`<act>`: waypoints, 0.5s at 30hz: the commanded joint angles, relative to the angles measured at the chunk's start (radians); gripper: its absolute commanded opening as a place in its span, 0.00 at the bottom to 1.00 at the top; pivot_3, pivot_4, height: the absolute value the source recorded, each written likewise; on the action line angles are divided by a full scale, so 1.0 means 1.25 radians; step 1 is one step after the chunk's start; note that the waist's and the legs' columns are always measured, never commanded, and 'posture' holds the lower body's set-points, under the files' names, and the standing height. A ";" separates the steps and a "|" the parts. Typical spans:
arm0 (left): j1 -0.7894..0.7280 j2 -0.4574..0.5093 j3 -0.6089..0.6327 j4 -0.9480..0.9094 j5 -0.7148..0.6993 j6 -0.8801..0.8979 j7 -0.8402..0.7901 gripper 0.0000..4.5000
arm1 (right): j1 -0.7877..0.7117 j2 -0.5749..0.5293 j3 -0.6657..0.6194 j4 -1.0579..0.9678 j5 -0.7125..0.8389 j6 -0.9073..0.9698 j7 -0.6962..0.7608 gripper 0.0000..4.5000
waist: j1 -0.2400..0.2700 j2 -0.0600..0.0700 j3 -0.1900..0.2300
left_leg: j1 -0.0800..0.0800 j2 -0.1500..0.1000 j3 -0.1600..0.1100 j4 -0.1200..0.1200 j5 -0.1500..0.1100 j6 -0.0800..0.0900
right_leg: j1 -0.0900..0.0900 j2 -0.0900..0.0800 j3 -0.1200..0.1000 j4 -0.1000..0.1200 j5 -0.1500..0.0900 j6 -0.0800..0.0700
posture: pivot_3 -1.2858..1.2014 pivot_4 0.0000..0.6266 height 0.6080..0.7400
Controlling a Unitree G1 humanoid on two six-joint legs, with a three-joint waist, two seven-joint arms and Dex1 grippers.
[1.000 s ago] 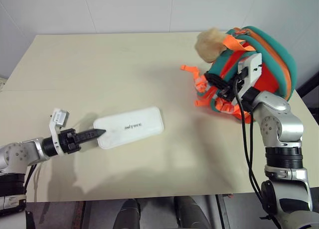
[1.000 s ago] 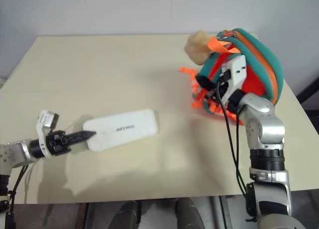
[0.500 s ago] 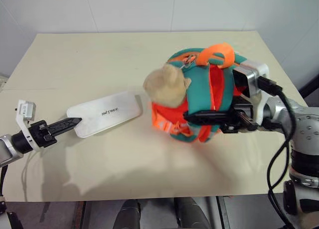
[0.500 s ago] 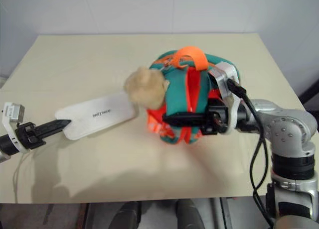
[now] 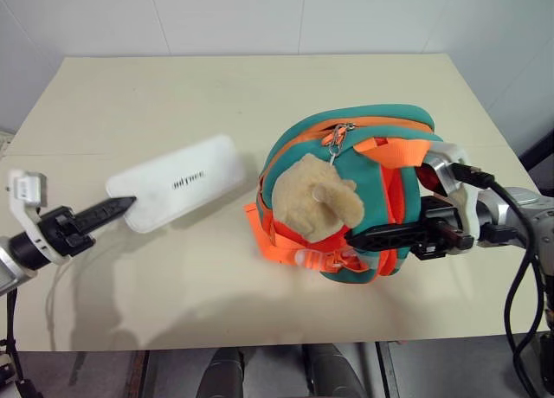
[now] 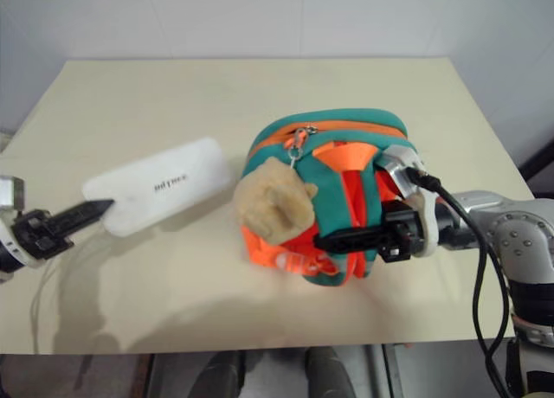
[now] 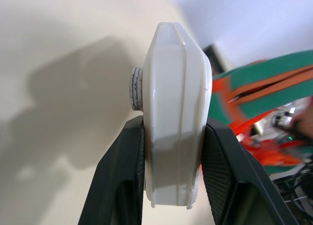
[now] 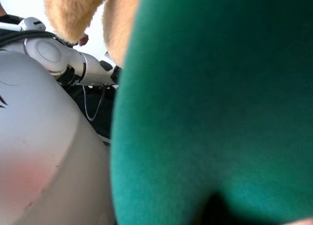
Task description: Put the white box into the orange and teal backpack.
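Next, my left gripper lifts the white box and guides it into the backpack's opening. The white box's far end is hanging low next to the backpack, below its orange zipper opening.
My left gripper is shut on the near end of the white box and holds it tilted just above the table, left of the bag. In the left wrist view the box stands edge-on, clamped between the two black fingers. The orange and teal backpack hangs over the table's near right part. My right gripper is shut on its lower teal and orange trim. A tan plush toy dangles from a silver clip on its front. Teal fabric presses close against the right wrist camera.
The beige table has bare room behind and to the left of the bag. A white tiled wall runs along its far edge. A black cable loops beside my right arm.
My right gripper has drawn the backpack from the far right corner back towards the near edge and turned it, so the plush toy now faces me. My left gripper has raised the box.
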 commanded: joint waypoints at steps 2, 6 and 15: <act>-0.011 0.001 0.106 -0.099 -0.141 0.014 0.051 0.28 | -0.009 0.023 0.023 0.023 -0.037 -0.029 0.020 0.00 | -0.003 0.000 0.000 | 0.000 0.000 0.000 0.001 0.000 0.000 | 0.000 0.000 0.000 0.000 0.000 0.000 | 0.52 0.24 1.00; 0.023 0.006 0.130 -0.155 -0.238 0.036 0.098 0.28 | -0.006 0.038 0.046 0.038 -0.073 -0.050 0.039 0.00 | -0.003 0.000 0.000 | 0.000 0.000 0.000 0.002 -0.001 0.000 | 0.000 0.001 0.000 0.001 0.000 0.000 | 0.52 0.24 1.00; -0.010 0.042 0.060 -0.159 -0.349 0.007 0.136 0.28 | -0.031 0.072 0.068 0.060 -0.119 -0.072 0.055 0.00 | -0.003 0.000 0.000 | 0.001 0.000 0.000 0.004 -0.001 0.000 | 0.002 0.001 0.001 0.002 0.001 0.001 | 0.52 0.24 1.00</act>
